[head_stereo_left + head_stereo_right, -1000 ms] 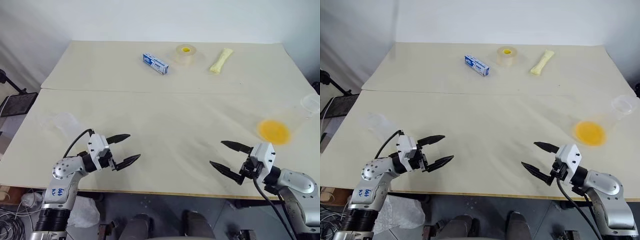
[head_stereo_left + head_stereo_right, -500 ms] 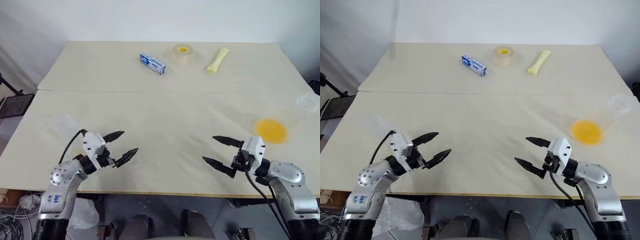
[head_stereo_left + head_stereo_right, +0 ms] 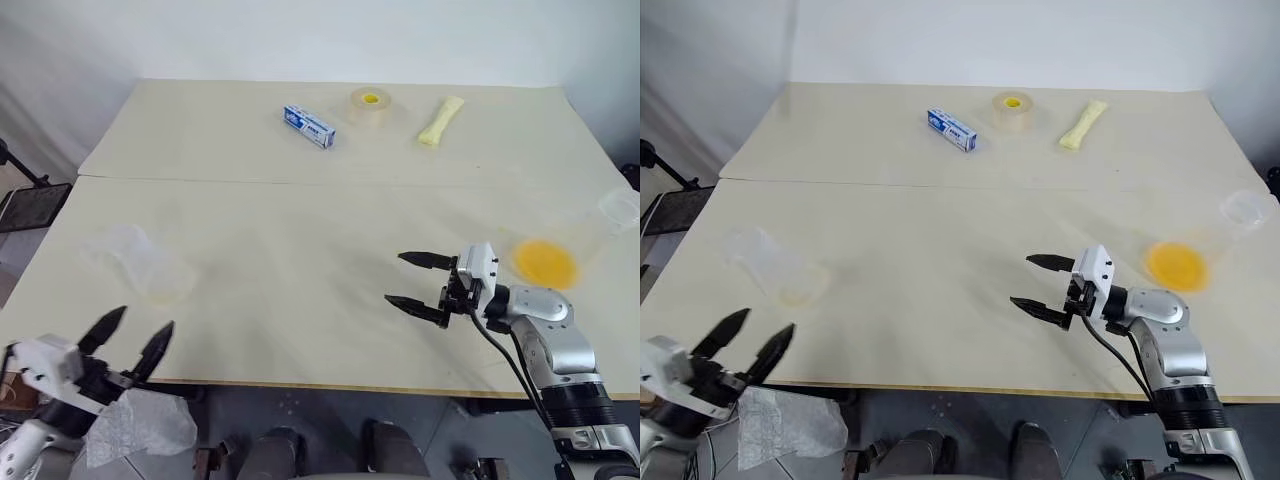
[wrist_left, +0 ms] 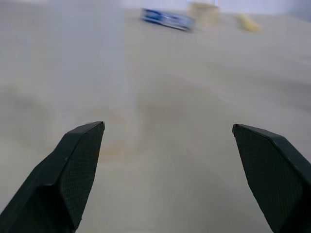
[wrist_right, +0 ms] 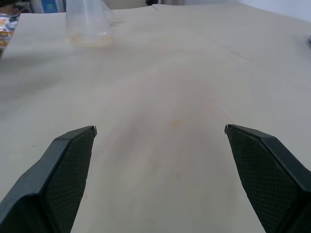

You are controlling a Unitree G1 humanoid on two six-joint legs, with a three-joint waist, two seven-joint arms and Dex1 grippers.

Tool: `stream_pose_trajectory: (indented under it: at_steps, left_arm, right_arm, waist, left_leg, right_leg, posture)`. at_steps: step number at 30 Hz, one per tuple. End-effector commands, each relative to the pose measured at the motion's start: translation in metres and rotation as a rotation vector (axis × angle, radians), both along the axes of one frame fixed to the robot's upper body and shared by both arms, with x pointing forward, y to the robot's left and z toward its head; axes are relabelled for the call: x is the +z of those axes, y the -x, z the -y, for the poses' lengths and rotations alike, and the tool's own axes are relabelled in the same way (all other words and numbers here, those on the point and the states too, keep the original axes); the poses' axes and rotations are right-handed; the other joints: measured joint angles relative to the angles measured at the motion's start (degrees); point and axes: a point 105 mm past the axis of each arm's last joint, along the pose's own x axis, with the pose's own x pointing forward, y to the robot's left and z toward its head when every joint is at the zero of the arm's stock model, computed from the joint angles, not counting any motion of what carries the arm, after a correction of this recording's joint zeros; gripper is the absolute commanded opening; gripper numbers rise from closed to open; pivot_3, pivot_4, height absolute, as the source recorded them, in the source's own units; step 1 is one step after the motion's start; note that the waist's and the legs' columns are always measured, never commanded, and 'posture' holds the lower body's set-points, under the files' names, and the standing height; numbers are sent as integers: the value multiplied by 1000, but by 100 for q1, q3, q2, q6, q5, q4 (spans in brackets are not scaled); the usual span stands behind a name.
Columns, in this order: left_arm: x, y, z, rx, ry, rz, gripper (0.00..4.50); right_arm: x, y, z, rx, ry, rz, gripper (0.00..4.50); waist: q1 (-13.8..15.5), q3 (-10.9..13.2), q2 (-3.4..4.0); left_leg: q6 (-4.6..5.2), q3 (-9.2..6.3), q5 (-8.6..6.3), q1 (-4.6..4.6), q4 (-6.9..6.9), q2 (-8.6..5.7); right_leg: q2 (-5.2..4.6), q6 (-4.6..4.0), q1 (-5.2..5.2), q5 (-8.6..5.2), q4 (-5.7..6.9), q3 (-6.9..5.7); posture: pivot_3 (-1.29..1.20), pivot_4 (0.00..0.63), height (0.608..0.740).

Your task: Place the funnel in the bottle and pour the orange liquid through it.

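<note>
A faint clear shape (image 3: 101, 243) spreads out next to the neck of the bottle (image 3: 156, 272). The funnel should show when I carry the bottle away.
The bottle (image 3: 140, 264), clear with a faint yellow trace at its wide base, stands near the table's left edge and appears again in the right wrist view (image 5: 90, 23). At the right edge a clear container holds the orange liquid (image 3: 545, 262). A small clear round rim (image 3: 620, 208) shows just beyond it; whether that is the funnel I cannot tell. My left gripper (image 3: 146, 318) is open and empty, off the table's front left corner. My right gripper (image 3: 396, 278) is open and empty over the front of the table, pointing left, a short way left of the orange liquid.
Along the far side of the table (image 3: 300, 230) lie a blue and white box (image 3: 309, 126), a tape roll (image 3: 371, 105) and a pale yellow packet (image 3: 442, 120). A crumpled white bag (image 3: 140, 425) lies below the front left edge.
My left arm has pulled back and to the left, off the table's front edge, uncovering the bottle. My right gripper has moved forward and left over the table. Both stayed open.
</note>
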Motion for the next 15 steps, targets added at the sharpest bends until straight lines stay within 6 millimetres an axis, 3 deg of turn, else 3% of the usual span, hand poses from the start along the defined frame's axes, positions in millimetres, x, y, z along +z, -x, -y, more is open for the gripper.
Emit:
stream_pose_trajectory:
  at_steps: [1, 5, 15]
  left_arm:
    - [11, 6, -18, 118, -34, 40, 4500]
    - [15, 0, -21, 125, -44, 57, 4500]
    - [26, -61, -25, 46, -86, 96, 4500]
  right_arm:
    - [7, 2, -2, 29, -13, 33, 4437]
    - [8, 6, -3, 38, -13, 33, 4437]
    - [7, 14, 2, -4, -16, 38, 4437]
  waist:
    - [-3, 1, -1]
    - [-7, 3, -4]
    - [-42, 5, -8]
  left_leg:
    - [0, 1, 0, 0, 0, -1]
    - [0, 3, -1, -1, 0, -1]
    - [-9, 2, 2, 1, 0, -2]
  right_leg:
    - [0, 0, 1, 0, -1, 0]
    - [1, 0, 0, 0, 0, -1]
    - [9, 0, -10, 0, 29, -11]
  posture:
    - [0, 150, 740]
    - [0, 150, 740]
    - [0, 150, 740]
